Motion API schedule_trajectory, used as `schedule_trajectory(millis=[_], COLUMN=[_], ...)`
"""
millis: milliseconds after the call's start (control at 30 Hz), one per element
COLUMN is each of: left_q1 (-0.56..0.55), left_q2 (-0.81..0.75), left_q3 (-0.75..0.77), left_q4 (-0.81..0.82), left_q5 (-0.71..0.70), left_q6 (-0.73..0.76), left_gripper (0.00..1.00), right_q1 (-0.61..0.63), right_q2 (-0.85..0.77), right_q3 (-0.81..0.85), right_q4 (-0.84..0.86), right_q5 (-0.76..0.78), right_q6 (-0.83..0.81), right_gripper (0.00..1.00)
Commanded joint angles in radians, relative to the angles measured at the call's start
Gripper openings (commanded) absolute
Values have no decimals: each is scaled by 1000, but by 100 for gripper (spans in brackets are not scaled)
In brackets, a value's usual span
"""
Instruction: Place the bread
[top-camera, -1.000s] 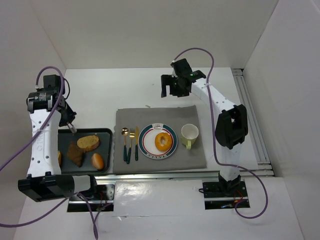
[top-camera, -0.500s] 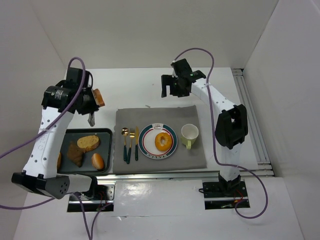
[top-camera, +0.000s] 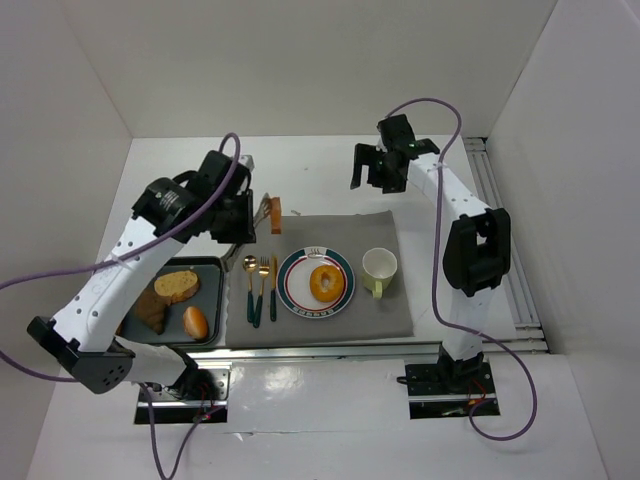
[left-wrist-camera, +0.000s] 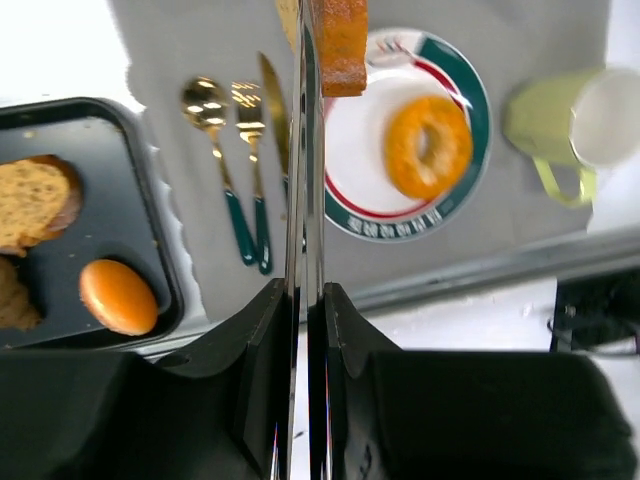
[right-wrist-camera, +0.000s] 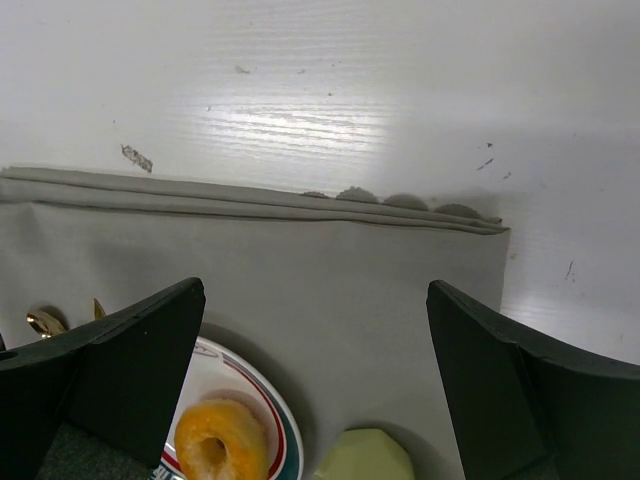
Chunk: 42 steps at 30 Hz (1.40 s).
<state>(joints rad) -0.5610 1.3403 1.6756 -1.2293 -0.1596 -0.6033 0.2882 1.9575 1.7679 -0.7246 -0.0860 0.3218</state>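
I should keep moving my left gripper toward the plate's white space (top-camera: 296, 284) and let go of the slice there. That space beside the doughnut is open for the bread slice (top-camera: 276, 215).
My left gripper (top-camera: 264, 214) is shut on a thin brown slice of bread (top-camera: 275, 214) and holds it on edge in the air, over the back left part of the grey mat (top-camera: 385, 312). In the left wrist view the slice (left-wrist-camera: 340, 40) hangs over the left rim of the plate (left-wrist-camera: 352, 150). The green-rimmed plate (top-camera: 293, 291) carries a doughnut (top-camera: 326, 283). My right gripper (top-camera: 378, 170) is wide open and empty, above the mat's far edge (right-wrist-camera: 250, 200).
A black tray (top-camera: 216, 264) at the left holds a bread slice (top-camera: 177, 285), a dark piece (top-camera: 151, 308) and a bun (top-camera: 195, 321). A spoon, fork and knife (top-camera: 260, 285) lie left of the plate. A pale green cup (top-camera: 380, 268) stands to its right.
My left arm has swung right from over the tray's far edge to the mat's back left part, carrying the bread slice. My right gripper has shifted a little right.
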Motion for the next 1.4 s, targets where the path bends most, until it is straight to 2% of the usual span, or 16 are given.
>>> schedule_trajectory(millis=[0, 267, 633, 733, 867, 967, 1000, 1100, 1133, 1233, 1333, 1367], left_q1=[-94, -247, -261, -273, -292, -304, -316, -326, -326, -326, -326, -326], left_q2=[-7, -7, 3, 23, 52, 95, 95, 105, 105, 105, 115, 115], left_q3=[6, -51, -125, -175, -203, -185, -171, -119, -94, -51, -25, -14], left_q4=[7, -32, -32, 4, 16, 2, -7, -18, -18, -18, -27, -36], left_q5=[20, 28, 37, 110, 120, 129, 129, 140, 140, 140, 131, 121], left_q6=[-44, -98, -125, -99, -89, -79, -70, -61, -61, -61, -61, -61], left_gripper=[0, 0, 0, 0, 0, 9, 15, 37, 49, 67, 70, 65], right_q1=[3, 3, 3, 3, 3, 3, 3, 3, 3, 3, 3, 3], right_q2=[-78, -78, -88, -88, -98, -108, -108, -117, -117, -117, -117, -117], right_q3=[-19, -39, -59, -70, -70, -79, -91, -91, -100, -101, -101, -101], right_q4=[30, 39, 39, 39, 39, 39, 39, 39, 39, 48, 48, 48], right_q5=[-27, -37, -55, -64, -64, -64, -64, -64, -64, -64, -64, -64], right_q6=[5, 14, 14, 14, 14, 14, 14, 14, 14, 14, 14, 14], right_gripper=[99, 99, 99, 99, 99, 99, 99, 99, 99, 99, 99, 99])
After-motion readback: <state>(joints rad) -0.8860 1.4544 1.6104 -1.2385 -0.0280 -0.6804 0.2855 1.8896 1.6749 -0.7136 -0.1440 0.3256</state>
